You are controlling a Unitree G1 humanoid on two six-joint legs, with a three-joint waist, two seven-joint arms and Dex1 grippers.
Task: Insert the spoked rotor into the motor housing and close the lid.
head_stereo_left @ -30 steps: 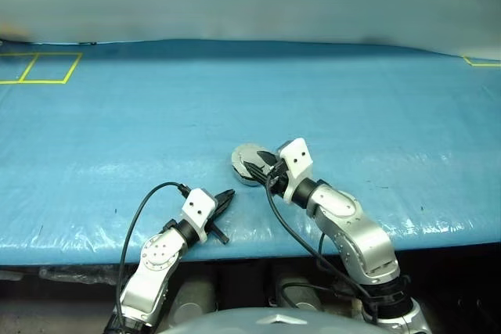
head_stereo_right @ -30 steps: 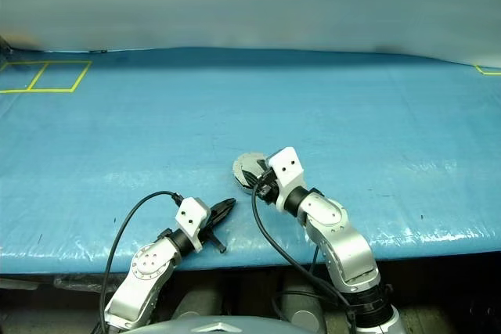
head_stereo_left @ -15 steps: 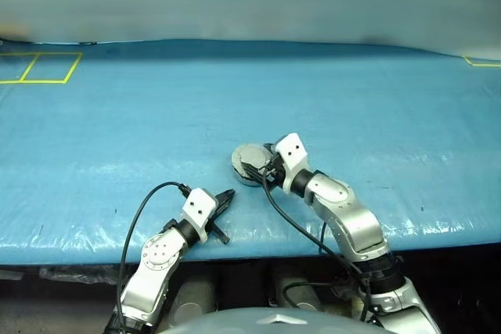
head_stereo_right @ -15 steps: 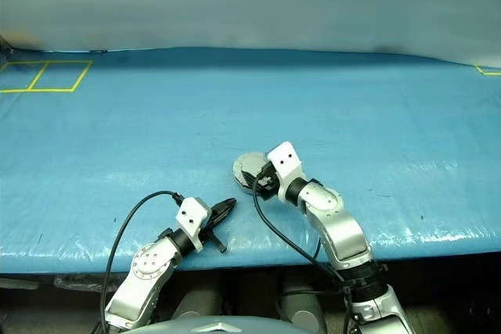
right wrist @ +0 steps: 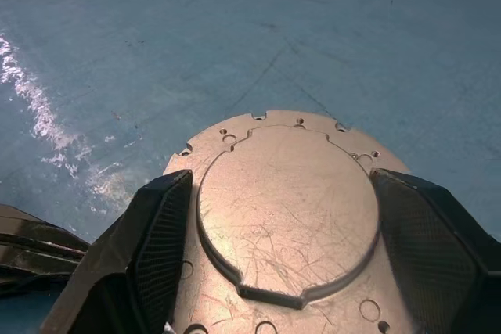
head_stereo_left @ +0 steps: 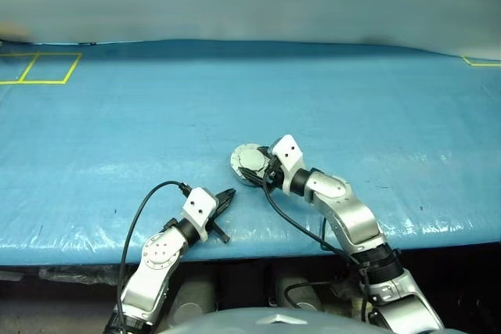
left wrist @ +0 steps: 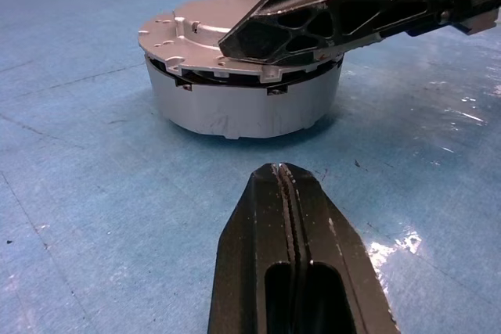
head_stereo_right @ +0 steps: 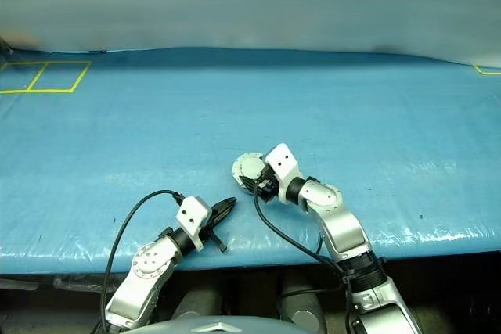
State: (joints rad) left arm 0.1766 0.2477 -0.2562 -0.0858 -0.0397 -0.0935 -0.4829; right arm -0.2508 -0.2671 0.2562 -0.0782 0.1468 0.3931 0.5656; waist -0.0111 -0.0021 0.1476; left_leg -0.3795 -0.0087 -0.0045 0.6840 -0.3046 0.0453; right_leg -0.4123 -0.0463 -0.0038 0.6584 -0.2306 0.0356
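Note:
I should expect a black socket hidden at the spot facing my right gripper, because the lid's round raised centre (head_stereo_left: 250, 159) stops there in a straight step (right wrist: 270, 297).
The motor housing (left wrist: 235, 107), a short silver cylinder, stands on the blue table near the front edge. The lid (right wrist: 286, 209) lies on it, plain grey face and raised round centre up, with a thin dark gap under its rim. My right gripper (head_stereo_left: 259, 167) reaches over the lid from the right. It is open, one black finger (right wrist: 156, 232) at each side of the raised centre, close to it. My left gripper (head_stereo_left: 229, 194) is shut and empty, a little in front of the housing, pointing at it. The spoked rotor is hidden.
The blue plastic-covered table (head_stereo_left: 352, 99) stretches wide behind the housing. Yellow tape squares (head_stereo_left: 39, 68) mark its far left corner and another mark (head_stereo_left: 479, 61) its far right. The table's front edge runs just below my left gripper.
My right gripper has moved forward and down, settling lower over the lid, its arm stretching out. The left gripper and the housing have stayed put.

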